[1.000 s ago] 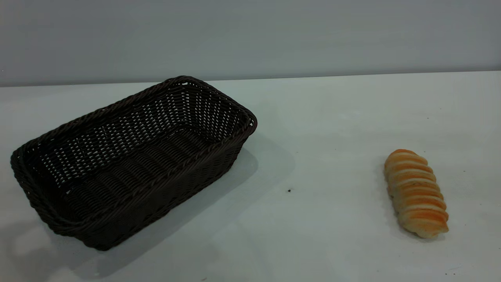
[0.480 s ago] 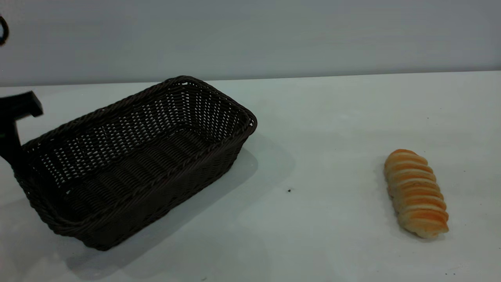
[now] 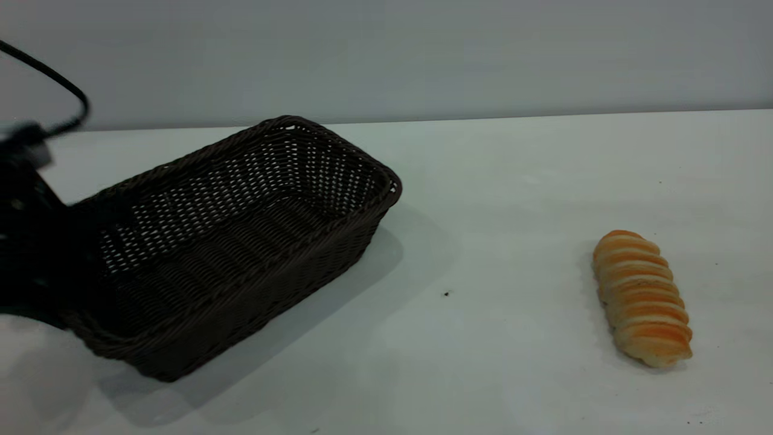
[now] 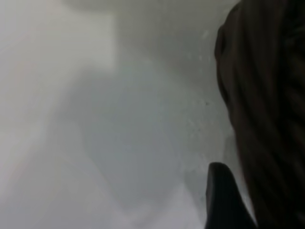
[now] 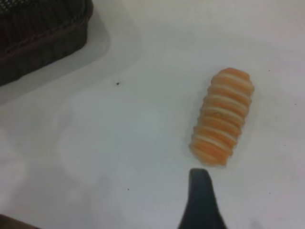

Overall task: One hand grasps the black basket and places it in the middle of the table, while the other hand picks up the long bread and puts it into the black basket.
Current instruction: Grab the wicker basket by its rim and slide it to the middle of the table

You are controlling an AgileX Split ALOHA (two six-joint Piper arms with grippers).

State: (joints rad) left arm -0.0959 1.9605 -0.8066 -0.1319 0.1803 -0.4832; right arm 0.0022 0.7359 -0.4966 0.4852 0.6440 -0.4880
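Observation:
The black basket (image 3: 250, 235) is lying diagonally, away from the middle of the table (image 3: 395, 286), so the robot's left gripper should turn the basket straight while bringing it there, before letting go of the basket's end.
The black basket (image 3: 241, 229), a large dark woven one, stands on the white table (image 3: 495, 199) at the left, its long axis running diagonally. My left gripper (image 3: 42, 254) is a dark mass pressed against the basket's left end; in the left wrist view a black part of it (image 4: 221, 200) sits just outside the basket's wall (image 4: 267, 109). The long bread (image 3: 641, 297), golden-orange with pale ridges, lies alone at the right. My right gripper (image 5: 200, 202) hovers high above the table, still well away from the bread (image 5: 221, 117), and is out of the exterior view.
A black cable (image 3: 54, 81) loops above the left arm. A tiny dark speck (image 3: 446, 293) lies between basket and bread. A grey wall runs behind the table's far edge.
My left arm came in from the left edge and reached the basket's left end. The basket has shifted slightly to the right. The bread has not moved.

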